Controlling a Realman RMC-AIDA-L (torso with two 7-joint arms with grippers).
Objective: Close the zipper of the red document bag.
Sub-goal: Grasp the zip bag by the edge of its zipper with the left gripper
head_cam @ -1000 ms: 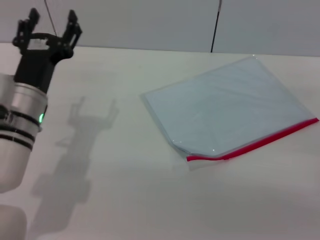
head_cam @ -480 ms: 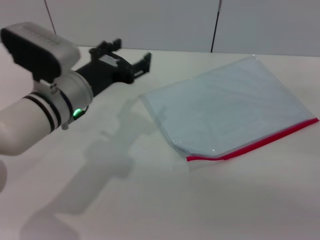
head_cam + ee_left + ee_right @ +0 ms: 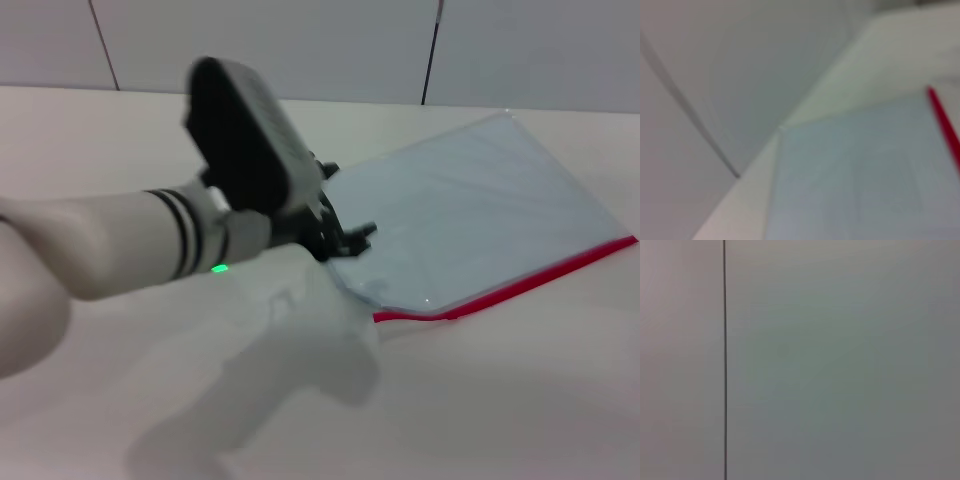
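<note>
I should bring my left gripper back to the front corner and grip the zipper's end [image 3: 381,317] there, because the gripper is now over the bag's side edge [image 3: 346,286], behind the zipper.
The document bag [image 3: 470,210] lies flat on the table at the right, a translucent pale blue pouch. Its zipper [image 3: 520,283] is a thin red strip along the near edge, from the front corner to the right end. My left gripper [image 3: 347,208] reaches in from the left and hovers over the bag's left edge, near the front-left corner, with its black fingers [image 3: 358,238] spread open and nothing between them. The left wrist view shows the bag [image 3: 855,180] close up and blurred, with a piece of the zipper [image 3: 945,130] at one side. My right gripper is out of view.
The white table [image 3: 480,400] runs wide around the bag. A grey panelled wall [image 3: 330,45] with dark seams stands behind it. My left forearm [image 3: 120,250] crosses the left half of the table. The right wrist view holds only the wall [image 3: 840,360].
My left arm has swung from the far left corner down and to the right, so the gripper now sits at the bag's left edge. The bag has not moved.
</note>
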